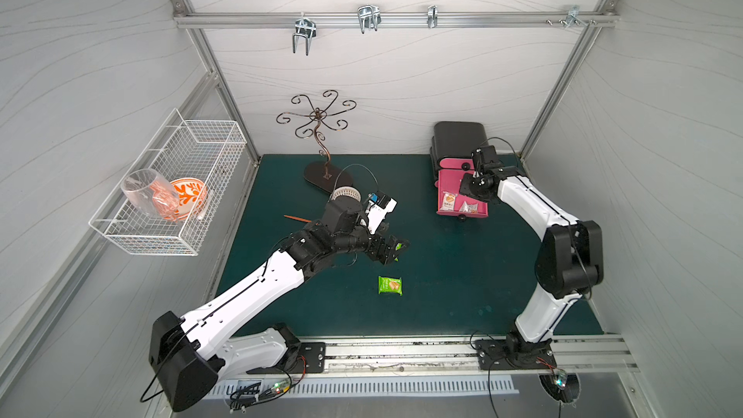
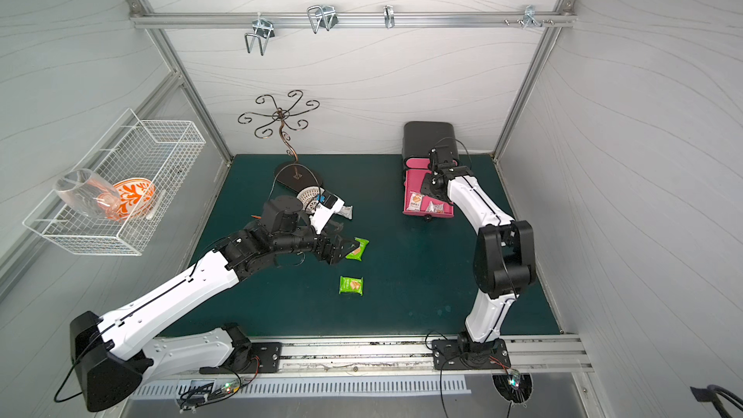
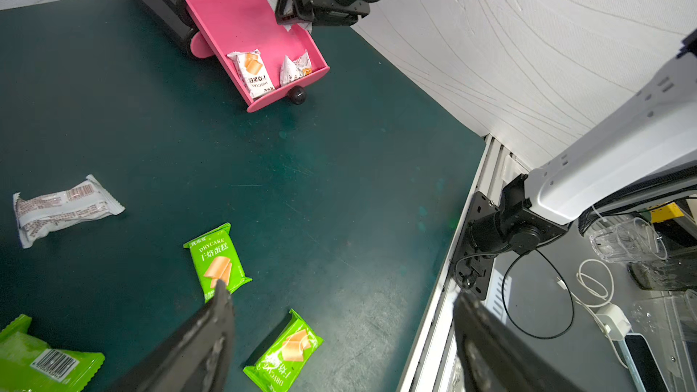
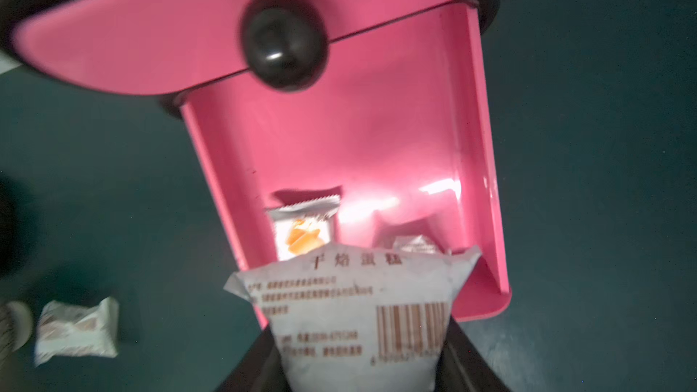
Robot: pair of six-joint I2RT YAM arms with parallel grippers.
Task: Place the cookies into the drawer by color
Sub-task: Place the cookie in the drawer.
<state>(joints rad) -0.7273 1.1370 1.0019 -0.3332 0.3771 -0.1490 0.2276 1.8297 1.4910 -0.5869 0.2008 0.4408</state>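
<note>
The white cookie on the mat [image 2: 345, 212] is next to the ribbed object and far from my right gripper, so I should use my left gripper to carry it into the pink drawer [image 2: 416, 182].
The black chest [image 1: 458, 138] has a pink drawer [image 1: 447, 182] pulled out, with two white cookies [image 1: 448, 201] in it. My right gripper [image 4: 362, 337] is shut on a white cookie [image 4: 358, 307] held over the drawer's [image 4: 377, 137] open end. Above the mat, my left gripper [image 3: 341, 294] stands open and empty. Green cookies [image 3: 217, 260] [image 3: 284, 350] lie below it; a third [image 3: 37, 360] lies beside them. One green cookie [image 1: 390, 285] lies clear of the arm. A white cookie [image 3: 62, 209] lies on the mat.
A white wire basket [image 1: 177, 178] on the left wall holds a glass and an orange bowl. A brown metal stand [image 1: 317, 134] rises at the mat's back, with a white ribbed object [image 1: 343, 194] and a brown stick [image 1: 297, 218] near it.
</note>
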